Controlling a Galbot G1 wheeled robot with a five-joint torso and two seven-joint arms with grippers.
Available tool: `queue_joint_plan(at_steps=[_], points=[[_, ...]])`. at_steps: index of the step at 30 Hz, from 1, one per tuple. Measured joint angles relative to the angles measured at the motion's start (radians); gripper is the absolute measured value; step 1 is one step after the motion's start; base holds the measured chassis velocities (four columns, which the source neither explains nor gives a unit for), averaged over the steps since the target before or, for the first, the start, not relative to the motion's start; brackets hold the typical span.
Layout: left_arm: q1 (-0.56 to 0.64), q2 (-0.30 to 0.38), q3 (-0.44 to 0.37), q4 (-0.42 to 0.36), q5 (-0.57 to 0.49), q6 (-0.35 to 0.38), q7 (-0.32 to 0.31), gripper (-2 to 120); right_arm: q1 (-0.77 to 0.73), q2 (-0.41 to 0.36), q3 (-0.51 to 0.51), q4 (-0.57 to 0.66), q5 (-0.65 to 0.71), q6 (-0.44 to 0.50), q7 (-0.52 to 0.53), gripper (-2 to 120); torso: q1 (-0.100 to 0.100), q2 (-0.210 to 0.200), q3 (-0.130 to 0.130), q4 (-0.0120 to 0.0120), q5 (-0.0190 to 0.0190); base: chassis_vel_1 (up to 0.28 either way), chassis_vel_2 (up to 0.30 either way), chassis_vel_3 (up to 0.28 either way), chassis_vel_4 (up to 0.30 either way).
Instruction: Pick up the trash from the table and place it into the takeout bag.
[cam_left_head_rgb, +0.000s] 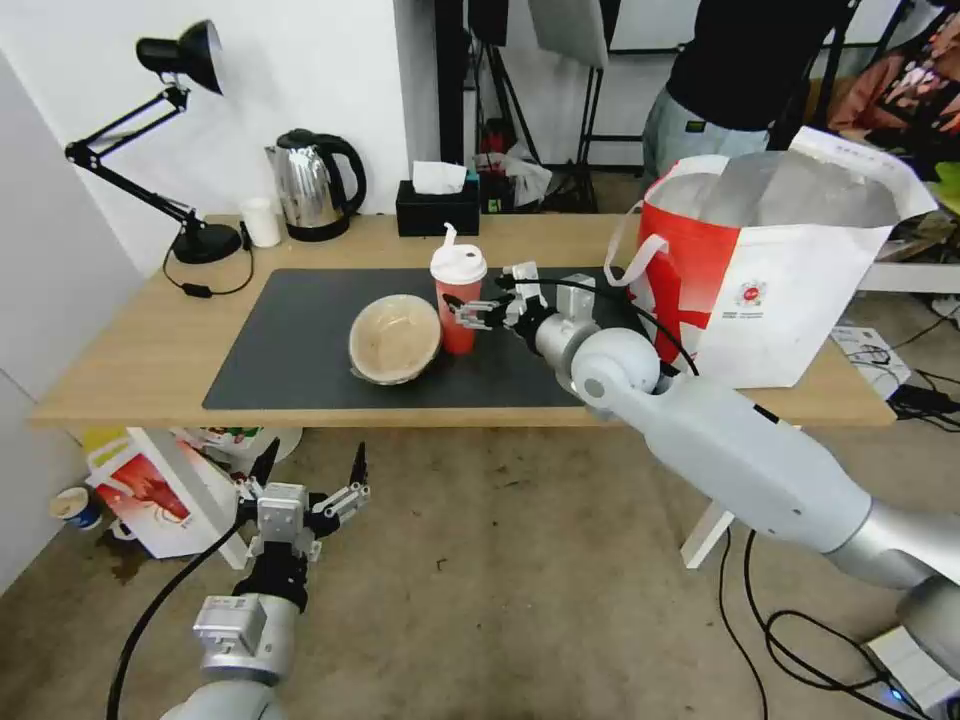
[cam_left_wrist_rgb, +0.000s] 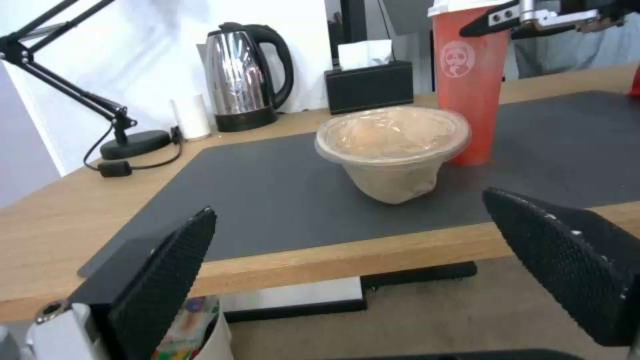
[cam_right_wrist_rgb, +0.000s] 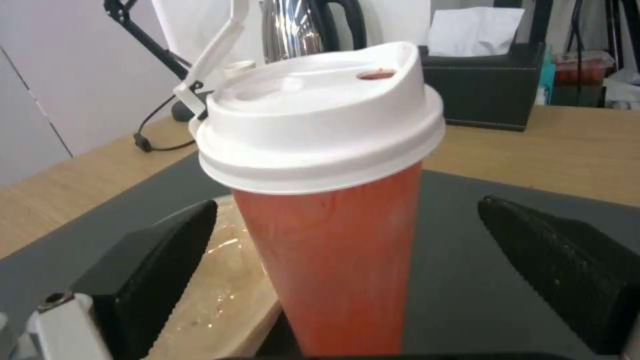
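The white lid's rim (cam_left_head_rgb: 458, 275) fits tightly around the red drink cup (cam_left_head_rgb: 456, 314), so the lid will stay on while the cup's side squeezes inward when I lift the cup.
The red lidded drink cup (cam_left_head_rgb: 458, 300) stands upright on the dark mat (cam_left_head_rgb: 290, 350) of the table (cam_left_head_rgb: 140, 350), its white lid flap raised. My right gripper (cam_left_head_rgb: 478, 312) is open at the cup's right side; in the right wrist view the cup (cam_right_wrist_rgb: 333, 240) stands between the spread fingers (cam_right_wrist_rgb: 160, 270), apart from both. The tan paper bowl (cam_left_head_rgb: 395, 338) leans tilted just left of the cup, film-covered in the left wrist view (cam_left_wrist_rgb: 393, 145). The takeout bag (cam_left_head_rgb: 790, 280) stands open at the table's right end. My left gripper (cam_left_head_rgb: 310, 485) hangs open in front of the table's front edge.
Along the back edge stand a black tissue box (cam_left_head_rgb: 437, 205), a steel kettle (cam_left_head_rgb: 310, 185), a small white cup (cam_left_head_rgb: 262, 220) and a black desk lamp (cam_left_head_rgb: 190, 140). A smaller red-and-white bag (cam_left_head_rgb: 150, 490) sits on the floor under the left end. Cables lie on the floor at right.
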Motion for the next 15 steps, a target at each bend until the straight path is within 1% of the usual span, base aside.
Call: queue_joint_plan(at_steps=[4, 15], points=[[0.000, 0.000, 0.000, 0.000, 0.000, 0.000, 0.000, 100, 0.014, 0.027, -0.010, -0.038, -0.005, 0.005, -0.009, 100, 0.000, 0.000, 0.000, 0.0000, 0.0000, 0.000, 0.000, 0.000, 0.000], [0.000, 0.000, 0.000, 0.000, 0.000, 0.000, 0.000, 100, 0.029, 0.054, -0.027, -0.081, -0.012, 0.013, -0.022, 100, 0.000, 0.000, 0.000, 0.0000, 0.0000, 0.000, 0.000, 0.000, 0.000]])
